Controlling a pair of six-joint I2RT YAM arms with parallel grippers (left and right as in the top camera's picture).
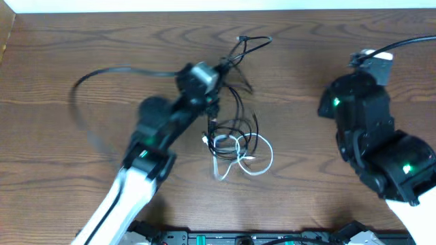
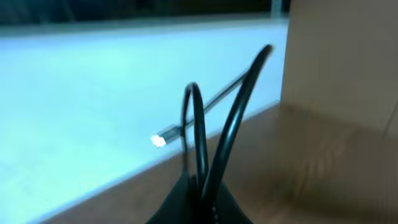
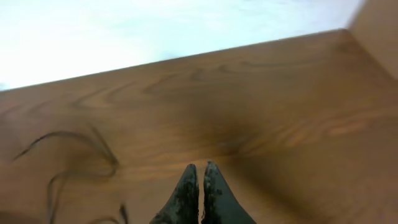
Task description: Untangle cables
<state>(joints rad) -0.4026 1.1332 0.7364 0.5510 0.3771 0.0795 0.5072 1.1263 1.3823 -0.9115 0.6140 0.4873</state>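
Note:
My left gripper should keep its hold on the black cable, because that cable still runs into the tangle (image 1: 236,122). My right gripper should meanwhile loosen the black cable's parts over the white cable (image 1: 253,136).
A tangle of thin black cables (image 1: 240,126) and one white cable (image 1: 262,160) lies at the table's middle. One black cable (image 1: 253,43) loops up toward the far edge. My left gripper (image 1: 221,68) is shut on a loop of this black cable (image 2: 202,134), which rises from the jaws (image 2: 202,190) in the left wrist view, with a small plug end (image 2: 163,138) beyond. My right gripper (image 3: 200,171) is shut and empty, above bare wood at the right; its arm (image 1: 361,116) stands away from the tangle. Thin cable strands (image 3: 74,155) show at its left.
The wooden table (image 1: 306,184) ends at a pale far edge (image 1: 204,5). A thick black robot wire (image 1: 82,102) arcs left of my left arm; another (image 1: 409,42) runs from the right arm. A black rail (image 1: 238,238) lies along the near edge.

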